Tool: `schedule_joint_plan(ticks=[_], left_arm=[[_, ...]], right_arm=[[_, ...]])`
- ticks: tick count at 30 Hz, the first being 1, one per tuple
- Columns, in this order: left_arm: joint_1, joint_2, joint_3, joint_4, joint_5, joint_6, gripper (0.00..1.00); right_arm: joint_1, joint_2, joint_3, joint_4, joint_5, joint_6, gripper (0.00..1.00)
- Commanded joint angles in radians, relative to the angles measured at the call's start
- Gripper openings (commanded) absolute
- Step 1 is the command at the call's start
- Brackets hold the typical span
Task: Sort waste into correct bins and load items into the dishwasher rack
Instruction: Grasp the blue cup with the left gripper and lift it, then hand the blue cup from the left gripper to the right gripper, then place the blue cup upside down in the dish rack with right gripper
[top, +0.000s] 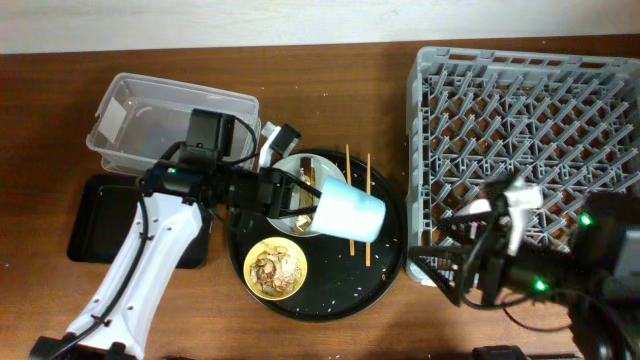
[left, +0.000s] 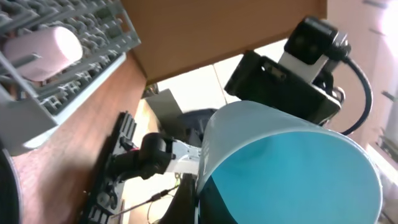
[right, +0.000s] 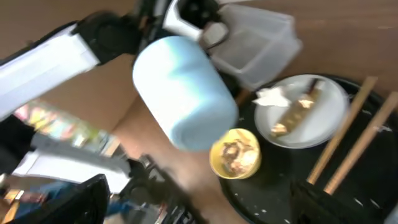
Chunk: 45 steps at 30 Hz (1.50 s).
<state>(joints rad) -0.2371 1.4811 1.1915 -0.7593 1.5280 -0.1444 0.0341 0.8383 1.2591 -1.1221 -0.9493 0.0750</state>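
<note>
The blue cup (top: 348, 210) is in my left gripper short of the rack, so my right gripper should take it and lay it down next to the pink cup (top: 472, 208).
My left gripper (top: 305, 203) is shut on the rim of the blue cup (top: 352, 213) and holds it tilted above the plate (top: 296, 168). The cup fills the lower right of the left wrist view (left: 292, 168), where the gripper (left: 198, 198) pinches its wall. In the right wrist view the plate (right: 323, 118) holds the white tissue (right: 272, 95) and the gold-and-brown wrapper (right: 297, 109). The yellow bowl (top: 275, 268) holds brownish scraps. Two chopsticks (top: 367, 200) lie on the round black tray (top: 385, 270). A pink cup (left: 46, 43) lies in the rack (top: 530, 110). My right gripper (top: 447, 258) is open and empty at the rack's front left corner.
The clear tub (top: 170, 120) stands at the back left, with the shallow black tray (top: 95, 220) in front of it, partly under my left arm. The rack fills the right side of the table.
</note>
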Motion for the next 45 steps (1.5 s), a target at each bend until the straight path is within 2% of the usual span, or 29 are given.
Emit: schedule_joint_plan(ticks=[1, 8, 11, 13, 14, 15, 16, 17, 18, 19, 23, 26, 27, 29, 31, 35, 42, 43, 44, 45], left_arm=[[-0.005, -0.004, 0.008, 0.012, 0.046, 0.027, 0.0], [-0.005, -0.004, 0.008, 0.026, 0.046, 0.027, 0.0], [-0.005, -0.004, 0.008, 0.027, 0.046, 0.027, 0.0], [-0.005, -0.004, 0.008, 0.026, 0.046, 0.027, 0.0], [-0.005, -0.004, 0.008, 0.026, 0.046, 0.027, 0.0], [-0.005, -0.004, 0.008, 0.026, 0.046, 0.027, 0.0], [-0.005, -0.004, 0.008, 0.026, 0.045, 0.027, 0.08], [-0.005, -0.004, 0.008, 0.026, 0.039, 0.027, 0.27], [-0.004, -0.004, 0.008, 0.026, 0.02, 0.027, 0.56], [-0.004, -0.004, 0.008, 0.026, -0.028, 0.027, 0.65], [-0.004, -0.004, 0.008, 0.021, -0.222, 0.026, 0.79], [-0.004, -0.004, 0.008, 0.021, -0.254, 0.026, 0.81], [-0.004, -0.004, 0.008, 0.021, -0.254, 0.026, 0.81], [-0.005, -0.004, 0.008, 0.015, -0.254, 0.027, 0.81], [-0.004, -0.004, 0.008, 0.009, -0.254, 0.027, 0.81], [-0.005, -0.004, 0.008, 0.007, -0.267, 0.027, 0.81], [-0.005, -0.004, 0.008, -0.01, -0.272, 0.027, 0.81], [-0.005, -0.004, 0.008, -0.018, -0.284, 0.027, 0.81], [-0.005, -0.004, 0.008, -0.023, -0.295, 0.027, 0.81], [-0.005, -0.004, 0.008, -0.025, -0.294, 0.027, 0.81]], right_arm=[[0.131, 0.097, -0.006, 0.066, -0.03, -0.014, 0.9], [0.267, 0.259, -0.006, 0.156, -0.019, -0.016, 0.88], [0.315, 0.27, -0.006, 0.23, -0.027, -0.015, 0.71], [0.318, 0.261, -0.006, 0.258, -0.027, -0.015, 0.69], [0.318, 0.255, -0.006, 0.264, -0.027, -0.015, 0.6], [0.318, 0.247, -0.006, 0.262, -0.027, -0.015, 0.58], [0.318, 0.241, -0.006, 0.259, -0.025, -0.015, 0.57], [0.318, 0.233, -0.006, 0.253, -0.005, -0.015, 0.57], [0.317, 0.218, -0.003, 0.236, 0.057, -0.015, 0.57], [0.31, 0.202, 0.003, 0.211, 0.119, -0.015, 0.57], [0.161, 0.109, 0.055, 0.021, 0.379, 0.066, 0.56], [-0.002, 0.063, 0.057, -0.089, 0.559, 0.142, 0.56], [-0.075, 0.061, 0.057, -0.138, 0.672, 0.194, 0.56], [-0.209, 0.08, 0.056, -0.199, 0.87, 0.261, 0.56], [-0.327, 0.127, 0.056, -0.219, 0.961, 0.275, 0.56], [-0.455, 0.304, 0.056, -0.222, 0.956, 0.282, 0.57], [-0.462, 0.643, 0.056, -0.167, 0.892, 0.282, 0.57], [-0.462, 0.679, 0.056, -0.16, 0.874, 0.282, 0.62], [-0.462, 0.698, 0.056, -0.159, 0.865, 0.282, 0.72], [-0.462, 0.709, 0.056, -0.161, 0.866, 0.282, 0.78]])
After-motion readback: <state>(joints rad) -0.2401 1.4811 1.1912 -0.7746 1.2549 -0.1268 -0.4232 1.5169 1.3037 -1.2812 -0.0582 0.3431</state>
